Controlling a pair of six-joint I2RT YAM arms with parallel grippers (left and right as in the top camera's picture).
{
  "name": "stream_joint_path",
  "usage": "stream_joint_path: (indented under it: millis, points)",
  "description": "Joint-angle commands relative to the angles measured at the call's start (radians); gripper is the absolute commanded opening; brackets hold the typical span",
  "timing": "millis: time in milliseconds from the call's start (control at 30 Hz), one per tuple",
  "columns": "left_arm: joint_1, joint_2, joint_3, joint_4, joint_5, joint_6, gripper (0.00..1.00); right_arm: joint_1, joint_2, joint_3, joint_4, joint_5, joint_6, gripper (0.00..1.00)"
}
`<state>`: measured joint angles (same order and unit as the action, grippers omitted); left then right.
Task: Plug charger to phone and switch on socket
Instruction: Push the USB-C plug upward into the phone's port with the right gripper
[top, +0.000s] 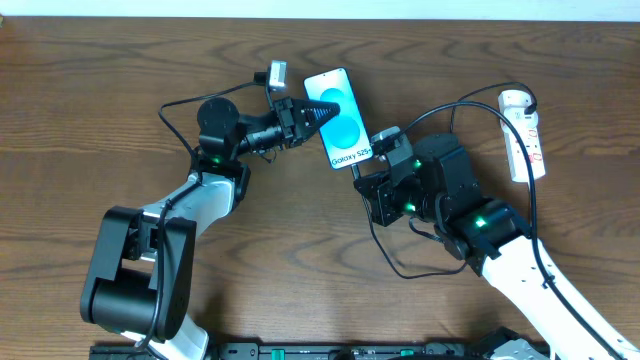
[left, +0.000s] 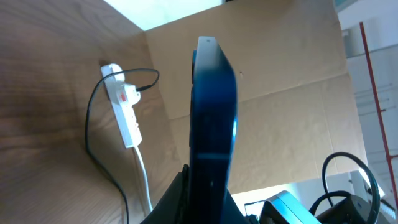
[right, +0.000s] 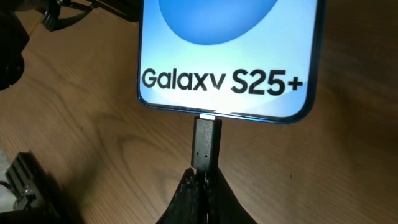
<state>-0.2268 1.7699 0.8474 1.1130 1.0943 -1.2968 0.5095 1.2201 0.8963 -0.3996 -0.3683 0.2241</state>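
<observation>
My right gripper is closed, and the black plug's silver tip (right: 208, 116) shows outside the phone's bottom port. My grippers should push the phone and plug (right: 206, 143) together before my right gripper opens.
The phone (top: 337, 118) is held up above the wooden table, cyan-blue screen up, with the "Galaxy S25+" band (right: 224, 81) at its near end. My left gripper (top: 310, 115) is shut on the phone's left edge; in the left wrist view the phone (left: 214, 118) stands edge-on between the fingers. My right gripper (right: 204, 180) is shut on the charger's black plug tip (right: 206, 144), which meets the phone's bottom port. The thin black charger cable (top: 385, 250) loops behind the right arm to the adapter (top: 512, 100) on the white socket strip (top: 526, 135). The socket also shows in the left wrist view (left: 124, 106).
The right arm's body (top: 450, 195) lies between the phone and the socket. The left arm's base (top: 226, 351) stands at the front left. A pale wall edge (top: 400, 8) runs along the table's far side.
</observation>
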Motion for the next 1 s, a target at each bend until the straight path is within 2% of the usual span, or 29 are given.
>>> stream_joint_path:
  millis: [0, 100, 333, 567, 733, 867, 967]
  points:
    - [-0.056, -0.004, -0.010, 0.012, 0.240, 0.029, 0.07, 0.001, 0.001, 0.039, 0.060, 0.063, -0.031, 0.01]
    - [-0.056, -0.004, -0.010, 0.011, 0.261, 0.090, 0.07, 0.001, 0.000, 0.039, 0.057, 0.063, -0.031, 0.01]
    - [-0.056, -0.004, -0.010, 0.016, 0.286, 0.127, 0.08, -0.006, -0.029, 0.050, 0.106, 0.062, -0.014, 0.03]
    - [-0.056, -0.004, -0.010, 0.041, 0.254, 0.180, 0.08, -0.015, -0.060, 0.051, -0.010, 0.071, -0.016, 0.23]
    - [-0.056, -0.004, -0.010, 0.041, 0.192, 0.216, 0.07, -0.024, -0.167, 0.052, -0.143, 0.071, -0.050, 0.44]
    - [-0.056, -0.004, -0.010, 0.041, 0.160, 0.236, 0.07, -0.022, -0.204, 0.051, -0.254, 0.082, -0.050, 0.53]
    - [-0.056, -0.004, -0.010, 0.037, 0.114, 0.237, 0.07, 0.012, -0.166, 0.051, -0.297, 0.127, -0.049, 0.54]
